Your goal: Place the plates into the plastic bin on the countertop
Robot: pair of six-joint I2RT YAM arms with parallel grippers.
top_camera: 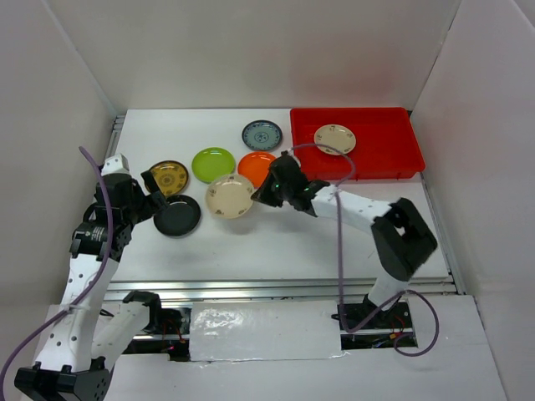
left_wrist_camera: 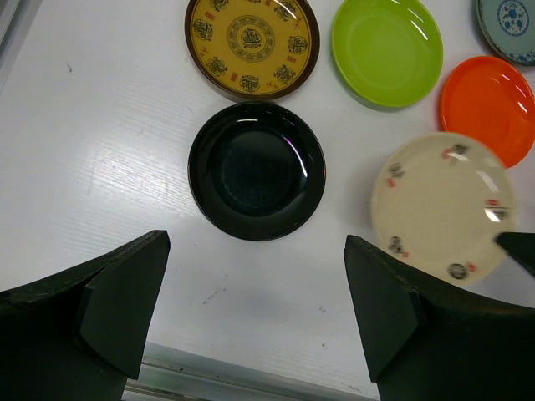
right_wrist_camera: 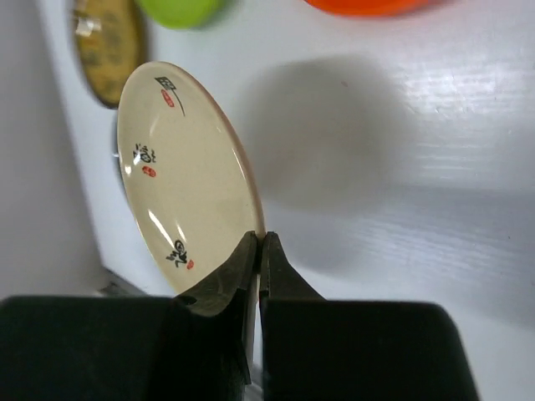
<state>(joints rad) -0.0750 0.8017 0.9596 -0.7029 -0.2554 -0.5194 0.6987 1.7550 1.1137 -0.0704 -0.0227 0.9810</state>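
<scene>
My right gripper goes on carrying the cream floral plate, which it is pinching face up by the plate's rim, until it is over the second cream plate in the bin.
My right gripper is shut on the rim of a cream floral plate and holds it lifted above the countertop; the right wrist view shows the plate pinched at its edge. A second cream plate lies in the red plastic bin. On the countertop lie a black plate, a brown-gold plate, a lime green plate, an orange plate and a blue-grey plate. My left gripper is open and empty, just short of the black plate.
White walls enclose the countertop on three sides. A metal rail runs along its front edge. The right arm's forearm stretches across the right half, in front of the bin.
</scene>
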